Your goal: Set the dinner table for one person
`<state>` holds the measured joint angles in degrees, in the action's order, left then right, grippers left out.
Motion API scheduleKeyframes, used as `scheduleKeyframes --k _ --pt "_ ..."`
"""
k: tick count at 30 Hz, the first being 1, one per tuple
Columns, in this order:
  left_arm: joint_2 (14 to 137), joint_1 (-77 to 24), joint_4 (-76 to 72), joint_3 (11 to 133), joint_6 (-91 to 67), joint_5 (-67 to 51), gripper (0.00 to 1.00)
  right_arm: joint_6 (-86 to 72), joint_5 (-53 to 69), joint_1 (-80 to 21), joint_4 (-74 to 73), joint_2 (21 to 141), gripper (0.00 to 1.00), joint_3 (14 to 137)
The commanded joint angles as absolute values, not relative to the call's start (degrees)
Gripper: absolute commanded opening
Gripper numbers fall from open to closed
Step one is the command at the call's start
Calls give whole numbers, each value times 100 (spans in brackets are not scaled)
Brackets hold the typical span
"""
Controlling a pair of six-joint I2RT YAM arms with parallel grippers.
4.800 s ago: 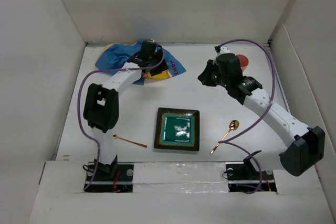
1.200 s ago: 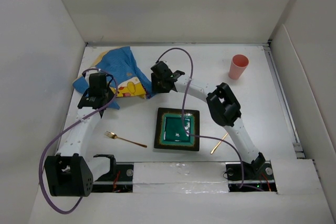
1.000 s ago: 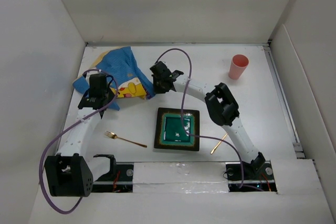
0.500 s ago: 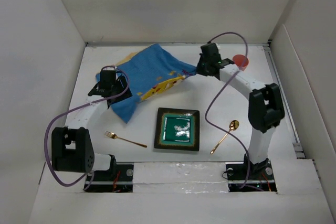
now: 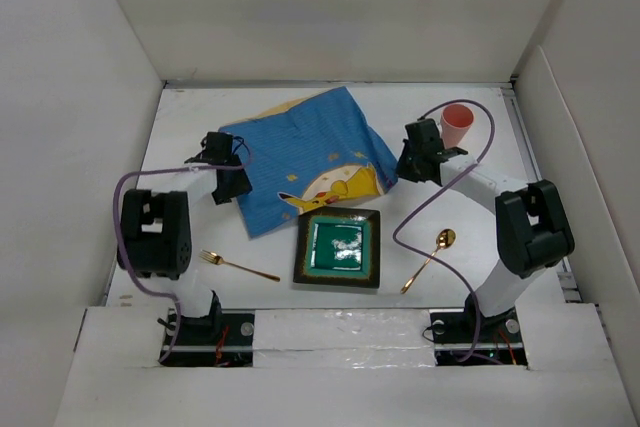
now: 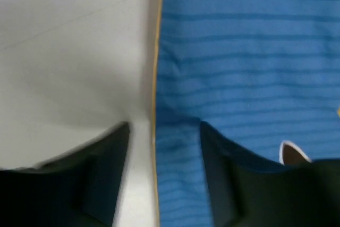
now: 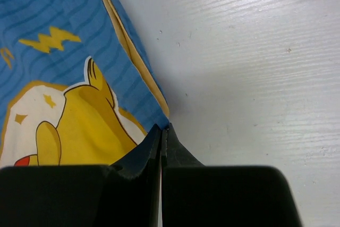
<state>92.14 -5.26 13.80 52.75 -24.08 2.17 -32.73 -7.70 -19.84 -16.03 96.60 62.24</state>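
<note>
The mat is crooked and has its edge folded (image 7: pixel 130 51) under, so the robot should straighten it before its right gripper takes a new hold on the mat's near right corner.
The blue striped mat (image 5: pixel 310 157) with a yellow cartoon print lies spread on the white dinner table (image 5: pixel 270 292), its near edge by the green square plate (image 5: pixel 340 247). My left gripper (image 5: pixel 230 190) is open; in the left wrist view its fingers (image 6: pixel 223 179) straddle the mat's yellow-hemmed left edge (image 6: pixel 244 51). My right gripper (image 5: pixel 404 171) is shut on the mat's right corner, and in the right wrist view (image 7: pixel 162 129) the jaws pinch the cloth (image 7: pixel 53 67) flat against the table (image 7: pixel 239 67).
A pink cup (image 5: pixel 457 125) stands at the back right, close behind my right wrist. A gold fork (image 5: pixel 238 266) lies left of the plate and a gold spoon (image 5: pixel 430 259) right of it. White walls enclose the table.
The mat has been drawn to the right and toward the plate and now lies flatter. Both grippers have come nearer and lower. My left gripper now stands open over the mat's edge.
</note>
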Motion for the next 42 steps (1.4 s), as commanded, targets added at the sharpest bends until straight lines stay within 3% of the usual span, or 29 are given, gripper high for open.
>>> scheduleKeyframes --k 1,4,12,15,16,18,25,28,31,32,36,37,42 --pt "9815 -527 1327 5905 -2409 238 41 -3226 -651 -1951 -1204 9203 0 6127" --pt "10431 -527 1301 6467 -2417 228 0 -3225 -536 -1951 -1169 9080 0 6021" --pt "11486 -527 1493 8770 -2724 114 0 -3568 -369 -1951 -1327 8860 0 5687" --pt "11497 -527 1810 9001 -2524 211 21 -3744 -413 -1951 -1240 8649 0 5354" --pt "11348 -527 1811 8887 -2488 298 37 -3770 -404 -1899 -1213 8605 0 5283" --pt "10752 -466 1741 8299 -2461 360 45 -3814 -361 -1846 -1204 8543 0 5195" --pt "8360 -335 1388 5689 -3049 -350 45 -3867 -220 -1679 -1160 8534 0 5071" --pt "7683 -334 1398 4845 -3436 -606 45 -3902 -255 -1679 -1221 8578 19 5080" --pt "7279 -282 1153 4203 -3979 -659 46 -3920 -386 -1626 -1423 8438 48 5089" --pt "7277 -281 1151 4149 -3981 -659 46 -3911 -387 -1626 -1424 8385 53 5080" --pt "7479 -281 976 4061 -4358 -888 48 -3902 -343 -1573 -1617 8096 63 5019" --pt "7540 -281 923 4061 -4403 -844 52 -3911 -282 -1573 -1617 8060 63 4984" --pt "7875 -281 607 4052 -4649 -362 53 -4139 130 -1512 -1477 8147 64 4852"
